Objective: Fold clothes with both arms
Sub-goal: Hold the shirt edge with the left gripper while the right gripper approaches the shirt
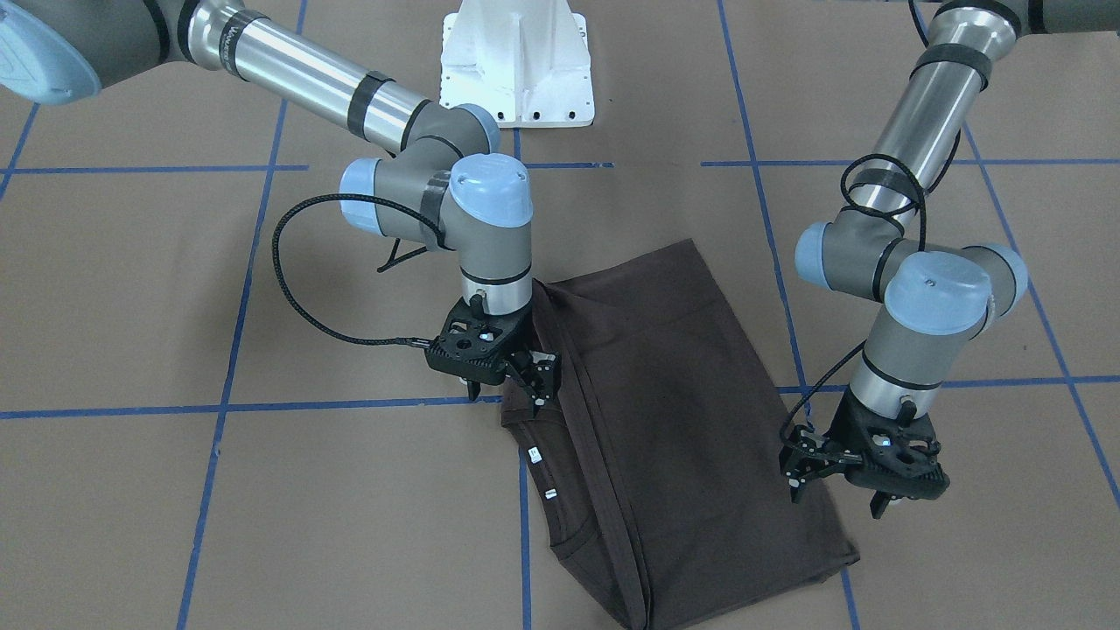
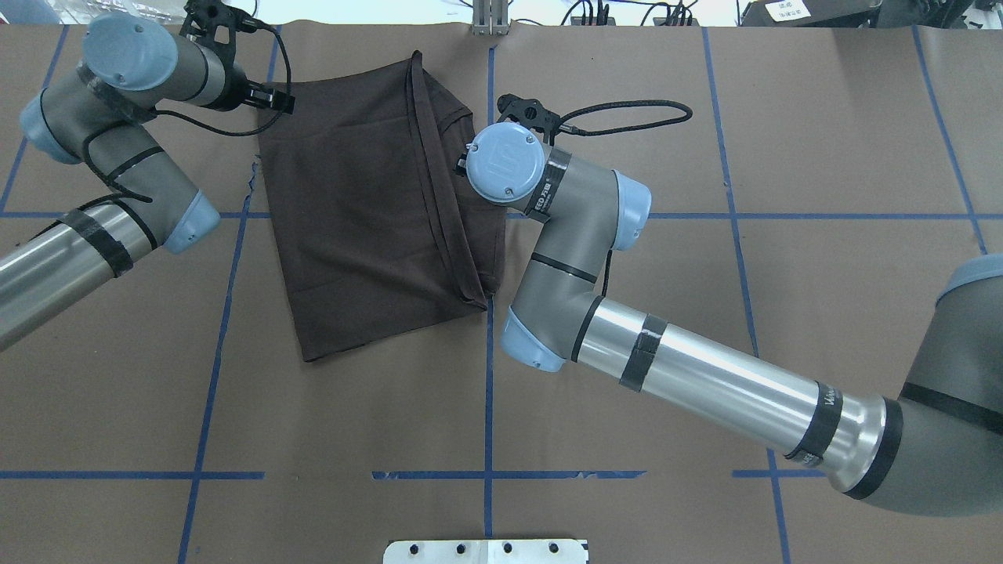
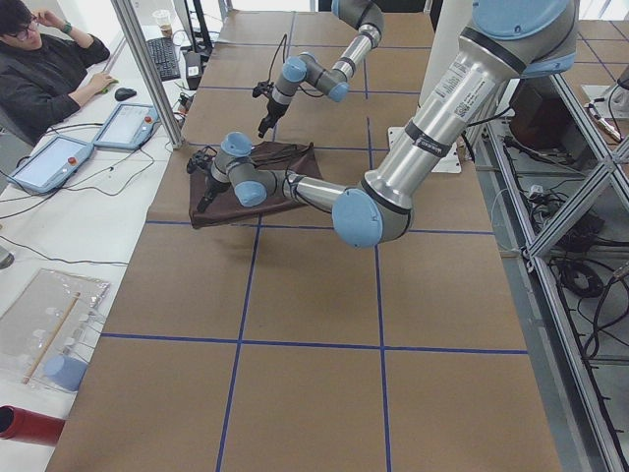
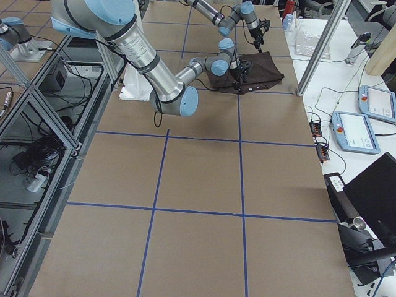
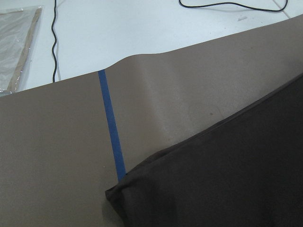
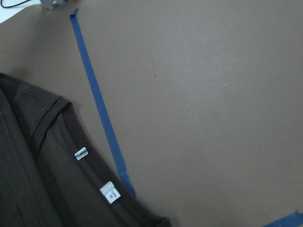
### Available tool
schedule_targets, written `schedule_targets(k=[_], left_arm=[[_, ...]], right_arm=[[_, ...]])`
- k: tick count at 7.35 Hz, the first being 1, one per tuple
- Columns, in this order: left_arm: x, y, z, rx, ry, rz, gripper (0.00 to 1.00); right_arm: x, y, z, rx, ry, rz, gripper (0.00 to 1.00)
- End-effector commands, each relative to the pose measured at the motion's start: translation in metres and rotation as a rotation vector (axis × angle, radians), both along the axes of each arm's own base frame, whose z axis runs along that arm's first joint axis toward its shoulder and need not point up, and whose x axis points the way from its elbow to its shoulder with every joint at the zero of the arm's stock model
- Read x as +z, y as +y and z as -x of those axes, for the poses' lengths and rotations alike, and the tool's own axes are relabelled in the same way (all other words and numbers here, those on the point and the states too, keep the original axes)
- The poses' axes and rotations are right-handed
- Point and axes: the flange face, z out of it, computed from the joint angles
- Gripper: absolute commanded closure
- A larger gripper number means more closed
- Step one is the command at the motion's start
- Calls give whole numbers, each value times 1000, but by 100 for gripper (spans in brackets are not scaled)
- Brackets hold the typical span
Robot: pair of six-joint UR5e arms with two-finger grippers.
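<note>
The folded layers lie flat together along the T-shirt's doubled fold [image 1: 596, 441]. The whole T-shirt [image 1: 688, 420] will slide and turn and stay folded when I pull its edge.
The clothes are one dark brown T-shirt [image 1: 674, 394] [image 2: 353, 219], lying folded lengthwise on the brown table with a doubled ridge along one side. Its collar and small white neck tags [image 6: 110, 194] [image 1: 535, 455] lie flat. My right gripper [image 1: 506, 391] hovers open over the collar-side edge, nothing between its fingers. At the opposite long edge, near a bottom corner [image 5: 123, 189], my left gripper [image 1: 837, 497] stands open and holds no cloth. Neither wrist view shows any fingers.
The white robot base [image 1: 516, 70] [image 2: 486, 551] sits mid-table behind the shirt. Blue tape lines [image 2: 487, 392] grid the brown paper. Beyond the far table edge are a seated person [image 3: 39, 69], tablets [image 3: 49, 162] and a white bench [image 5: 142, 23] with cables.
</note>
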Motion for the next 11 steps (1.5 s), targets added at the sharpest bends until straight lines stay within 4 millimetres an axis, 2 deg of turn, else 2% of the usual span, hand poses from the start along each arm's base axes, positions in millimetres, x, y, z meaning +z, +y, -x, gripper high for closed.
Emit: schedule_targets(k=[1, 3, 5, 7, 8, 9, 11], left_arm=[[1, 0, 0, 0, -1, 1, 0], [1, 0, 0, 0, -1, 1, 0], [2, 1, 0, 0, -2, 2, 0], [4, 1, 1, 1, -4, 4, 0], [5, 2, 0, 3, -5, 5, 0], [5, 2, 0, 3, -5, 5, 0], [5, 2, 0, 3, -5, 5, 0]], right_arm=[[8, 8, 18, -19, 27, 4, 31], [8, 14, 23, -33, 35, 1, 46], [10, 18, 26, -56, 48, -12, 47], [13, 20, 27, -60, 55, -12, 55], [12, 20, 27, -63, 55, -15, 70], [12, 20, 27, -64, 62, -15, 100], [8, 21, 24, -64, 77, -7, 100]])
